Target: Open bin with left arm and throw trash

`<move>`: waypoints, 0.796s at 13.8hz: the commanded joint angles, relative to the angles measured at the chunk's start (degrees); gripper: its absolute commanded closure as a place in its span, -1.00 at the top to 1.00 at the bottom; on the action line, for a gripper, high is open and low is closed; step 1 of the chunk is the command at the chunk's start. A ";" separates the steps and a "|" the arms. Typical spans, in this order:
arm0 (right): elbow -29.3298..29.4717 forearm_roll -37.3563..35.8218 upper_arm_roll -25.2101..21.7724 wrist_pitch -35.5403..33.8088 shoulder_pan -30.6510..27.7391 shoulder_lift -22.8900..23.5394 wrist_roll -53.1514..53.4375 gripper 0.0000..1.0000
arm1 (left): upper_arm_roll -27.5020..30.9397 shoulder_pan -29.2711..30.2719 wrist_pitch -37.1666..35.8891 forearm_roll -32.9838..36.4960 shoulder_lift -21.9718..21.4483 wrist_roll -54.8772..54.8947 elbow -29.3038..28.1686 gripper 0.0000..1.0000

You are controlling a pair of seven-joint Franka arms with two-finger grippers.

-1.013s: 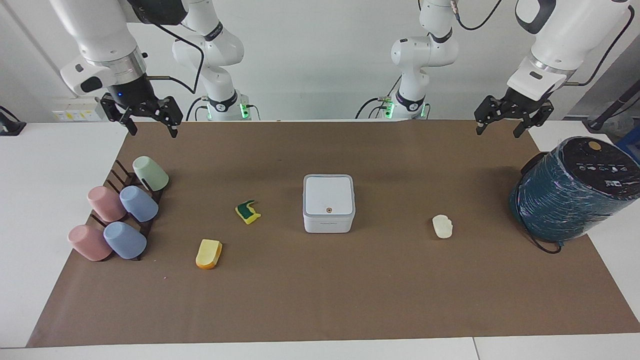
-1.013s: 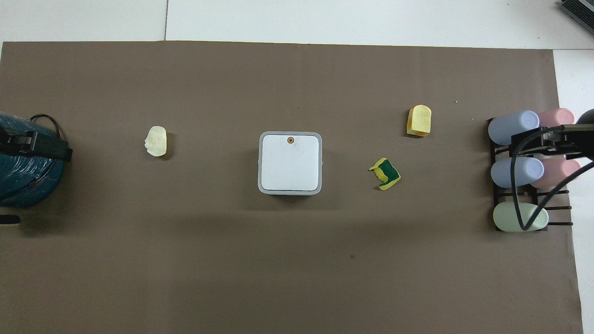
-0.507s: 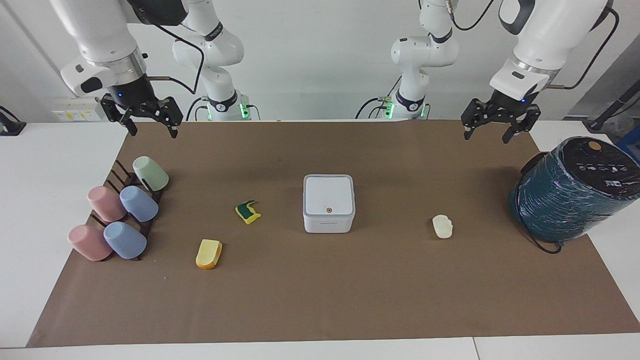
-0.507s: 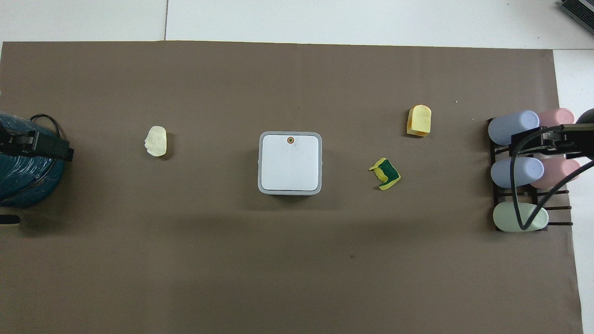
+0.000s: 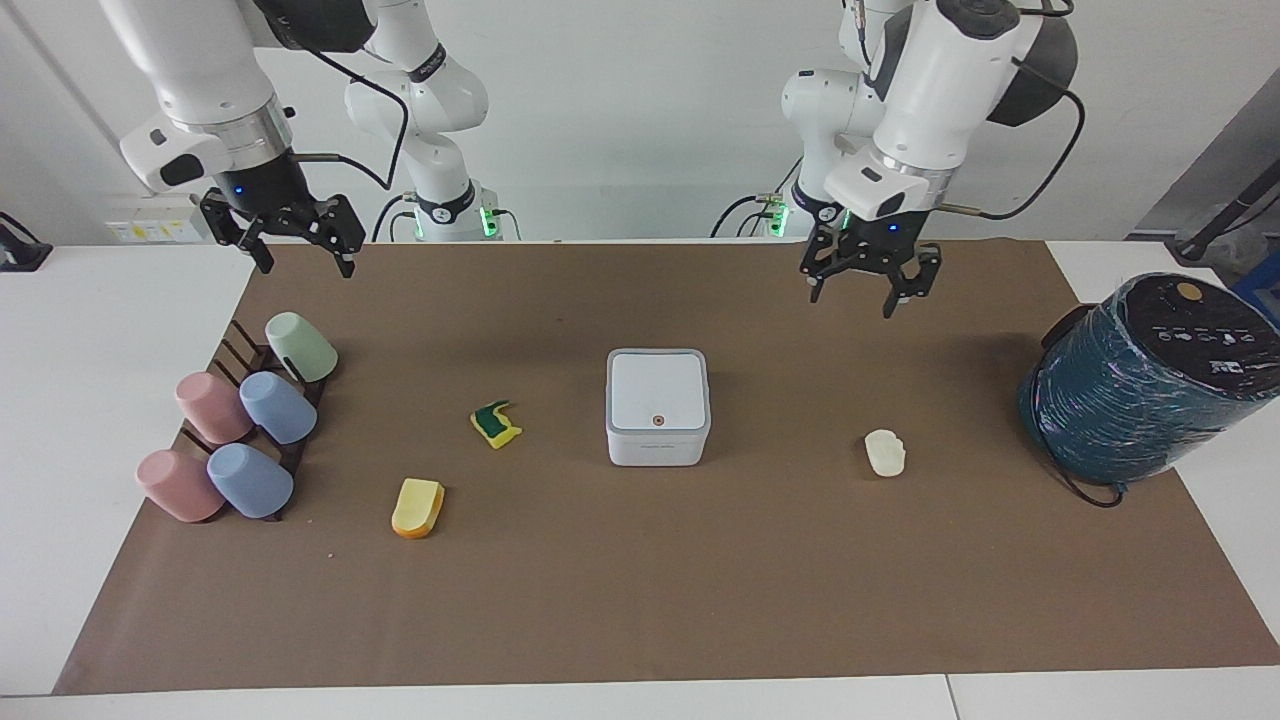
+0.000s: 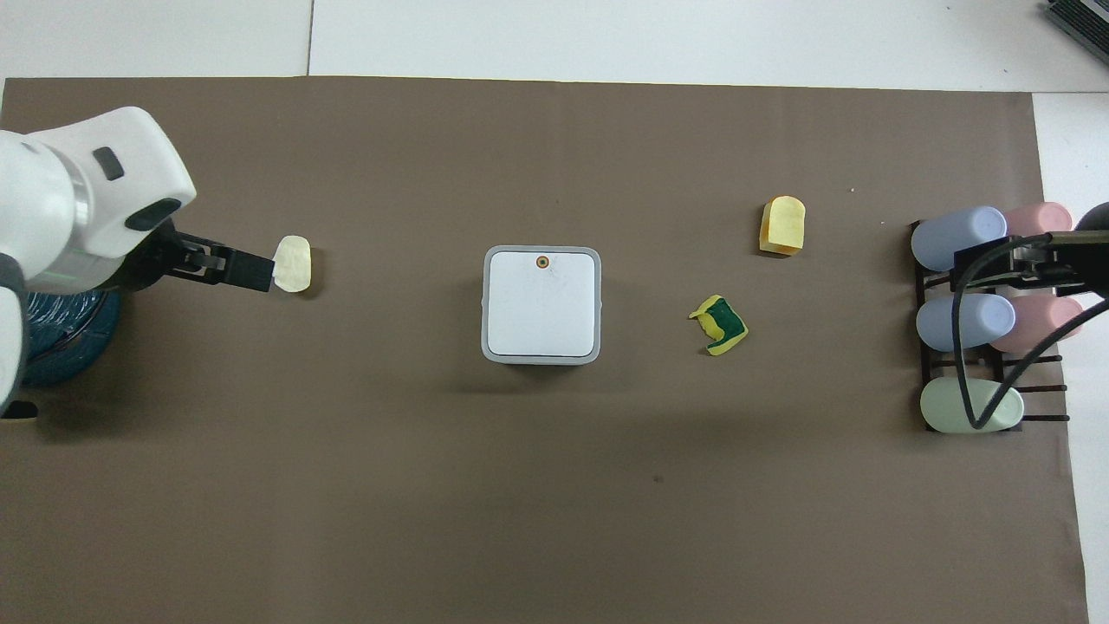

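Observation:
My gripper will open the bin. The orange-red dot is close to an edge of the lid, so the lid will come up from that edge and stay open.
The white bin with a grey rim stands mid-mat, its lid shut, orange-red dot on top; it also shows in the overhead view. The yellow scrap and the green-and-yellow scrap lie toward the right arm's end. The cream lump lies toward the left arm's end. My left gripper is open and empty, raised over the mat between the bin and the teal cylinder, apart from both. My right gripper is open and empty, and waits raised over the mat's edge by the cup rack.
A large teal wrapped cylinder lies at the left arm's end of the table. Several pastel cups on a dark rack stand at the right arm's end. A brown mat covers the table.
My left arm has swung from over the cylinder's end of the table toward the bin, its gripper still open. The right arm and all the objects have not moved.

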 commanded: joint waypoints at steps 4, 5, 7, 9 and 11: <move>-1.50 -0.20 0.37 1.52 -0.40 -0.75 -0.71 1.00 | 0.73 -9.97 18.38 0.44 9.47 -19.22 -1.07 -1.00; -1.50 -0.20 0.37 1.61 -0.32 -0.67 -0.71 1.00 | 0.73 -10.16 21.55 0.27 10.01 -19.33 -1.60 -1.00; -2.02 -0.20 0.29 2.23 -0.67 -0.84 -0.71 1.00 | 0.56 -11.64 26.84 -0.26 11.76 -20.12 -1.87 -1.00; -2.37 -0.12 0.29 2.32 -0.49 -0.93 -0.63 1.00 | 0.56 -13.14 29.91 -0.26 14.39 -20.12 -1.60 -1.00; -2.38 -0.20 0.29 2.40 -0.49 -0.93 -0.10 1.00 | 0.56 -13.85 31.78 -0.26 16.42 -20.13 -1.69 -1.00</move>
